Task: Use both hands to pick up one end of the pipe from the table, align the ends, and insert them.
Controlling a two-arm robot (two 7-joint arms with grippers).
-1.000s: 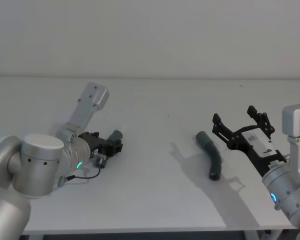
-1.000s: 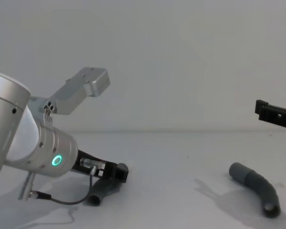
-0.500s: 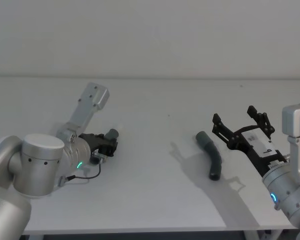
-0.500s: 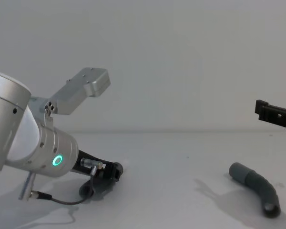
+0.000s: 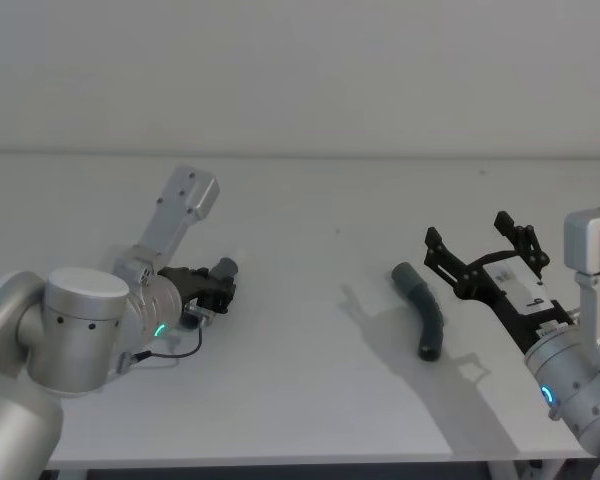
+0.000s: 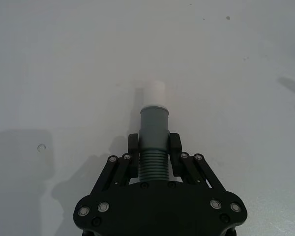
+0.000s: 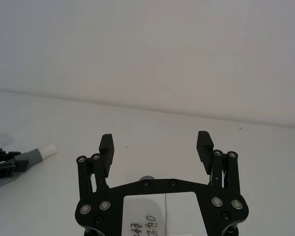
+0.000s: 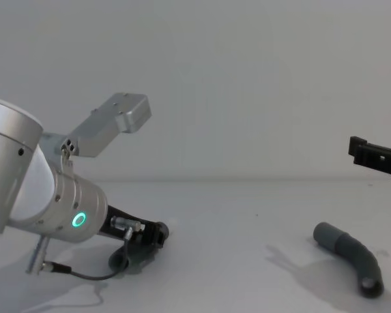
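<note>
The curved pipe piece has its bend (image 8: 358,253) lying free, so I expect its smooth end (image 8: 329,235) to keep sticking out at an angle when I lift the piece.
My left gripper (image 6: 153,150) is shut on the ribbed body of one dark grey pipe piece (image 6: 153,126), low over the table (image 5: 300,380) at the left. Its narrow white end (image 6: 155,91) sticks out past the fingers. In the head view the left gripper (image 5: 214,290) holds this piece (image 5: 225,268). The other pipe piece (image 5: 426,312), curved with an open socket end, lies on the table at the right. My right gripper (image 5: 466,229) hovers open just right of and above it, holding nothing, and the right wrist view (image 7: 155,139) shows its jaws wide apart.
The table's front edge (image 5: 280,462) runs close to both arms. A plain wall (image 5: 300,70) stands behind. The chest view shows the lying pipe piece (image 8: 356,258) at the lower right and one right finger (image 8: 373,156) at the edge.
My left gripper has closed on its pipe piece. The right gripper and the lying piece have not moved.
</note>
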